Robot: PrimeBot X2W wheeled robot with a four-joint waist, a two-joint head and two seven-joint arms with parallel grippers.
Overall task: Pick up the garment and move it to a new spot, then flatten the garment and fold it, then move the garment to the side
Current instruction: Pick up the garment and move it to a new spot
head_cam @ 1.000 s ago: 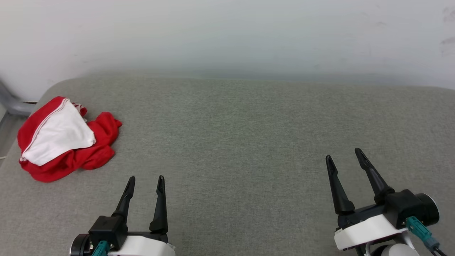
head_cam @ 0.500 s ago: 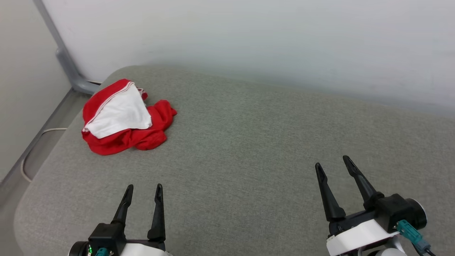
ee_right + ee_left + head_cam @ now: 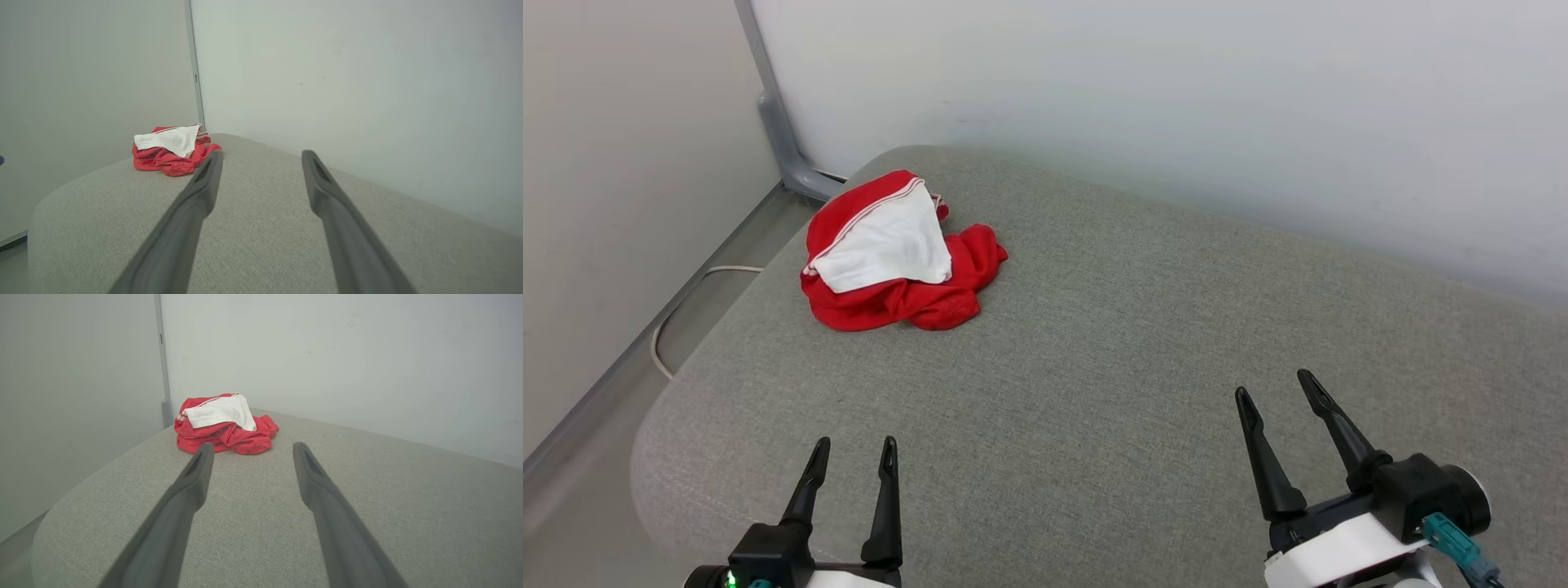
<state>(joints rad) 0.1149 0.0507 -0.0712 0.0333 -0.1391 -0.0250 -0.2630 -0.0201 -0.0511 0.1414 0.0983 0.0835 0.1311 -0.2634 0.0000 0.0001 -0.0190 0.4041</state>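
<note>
The white sleeve is lying on top of bunched red cloth [image 3: 946, 296], so the garment [image 3: 900, 255] will hang down and pull out a hidden matching sleeve when I pick it up.
The garment [image 3: 898, 260] lies crumpled in a heap near the far left corner of the grey cushioned surface [image 3: 1111, 351], red with a white sleeve on top. It also lies ahead in the left wrist view as the garment [image 3: 222, 424] and off to the left in the right wrist view as the garment [image 3: 169, 149]. My left gripper [image 3: 855, 446] hovers open at the near edge, well short of the heap, nothing between its fingers. My right gripper [image 3: 1274, 385] is open too, far to the right of the heap.
A pale wall [image 3: 1176, 98] runs behind the surface. A grey metal post [image 3: 776, 122] stands in the corner left of the heap. A thin cable [image 3: 686, 302] lies on the floor beside the surface's rounded left edge.
The camera has swung to the left, so the garment now sits nearer the picture's middle and the left wall and floor have come into view. Both grippers stay open and the garment lies as before.
</note>
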